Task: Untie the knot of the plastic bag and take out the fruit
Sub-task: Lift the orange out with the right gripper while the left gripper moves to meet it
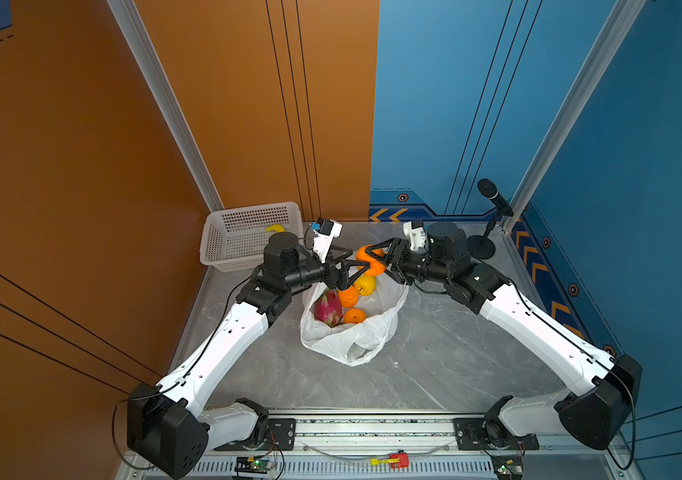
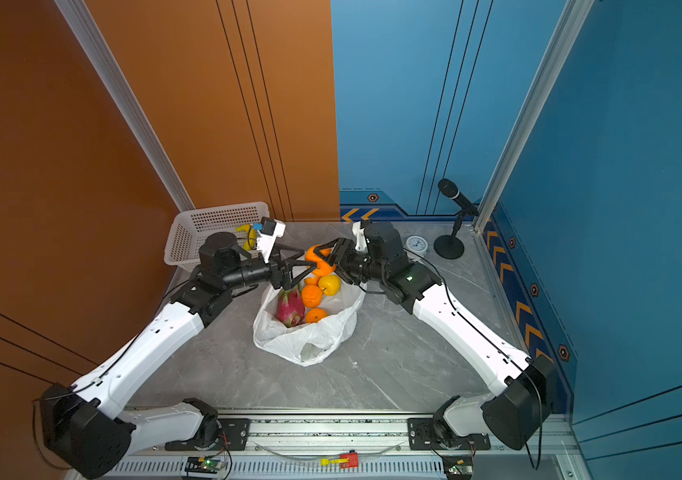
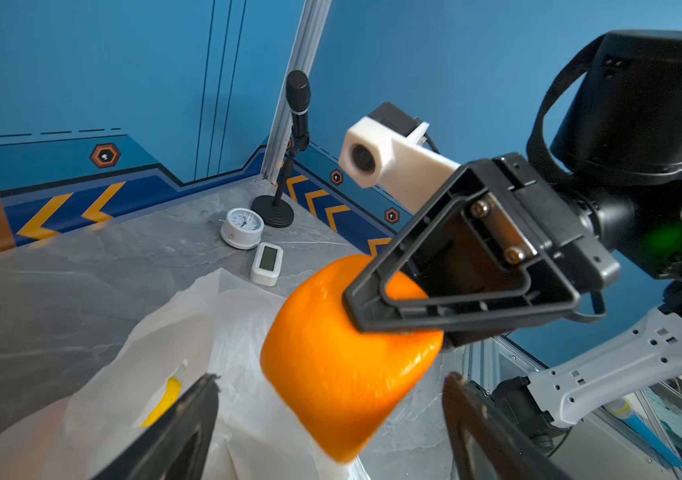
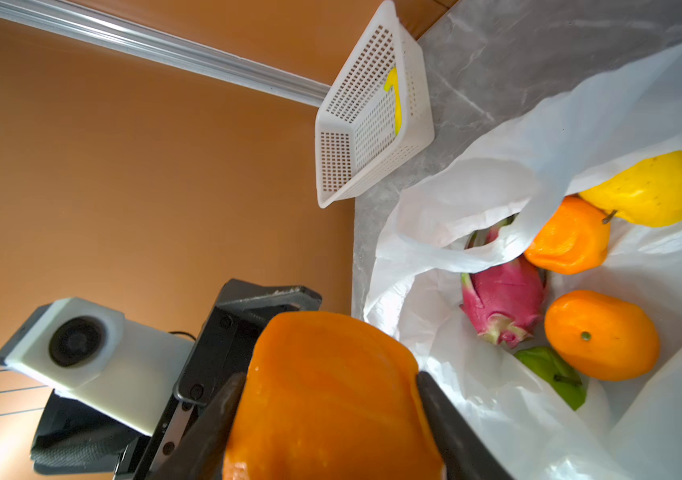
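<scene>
I can see an orange tint (image 3: 36, 437) through the plastic bag next to the yellow fruit, so I should expect another orange there when I take this orange (image 3: 347, 364) away.
The white plastic bag (image 1: 351, 336) lies with its mouth open in the middle of the table. Its knot is out of view. Inside I see a pink dragon fruit (image 1: 328, 308), three oranges (image 1: 348, 296), a yellow fruit (image 1: 366, 284) and a green one (image 4: 551, 374). My right gripper (image 4: 331, 378) is shut on another orange (image 4: 331, 415), holding it in the air above the bag's far edge. Facing it, my left gripper (image 3: 331, 380) is open, its fingers on either side of that orange (image 3: 343, 365) without touching it.
A white perforated basket (image 1: 247, 216) with a yellow banana (image 1: 275, 228) stands at the back left. At the back right are a microphone on a round stand (image 1: 481, 249), a small white clock (image 3: 242, 226) and a white display unit (image 3: 266, 264).
</scene>
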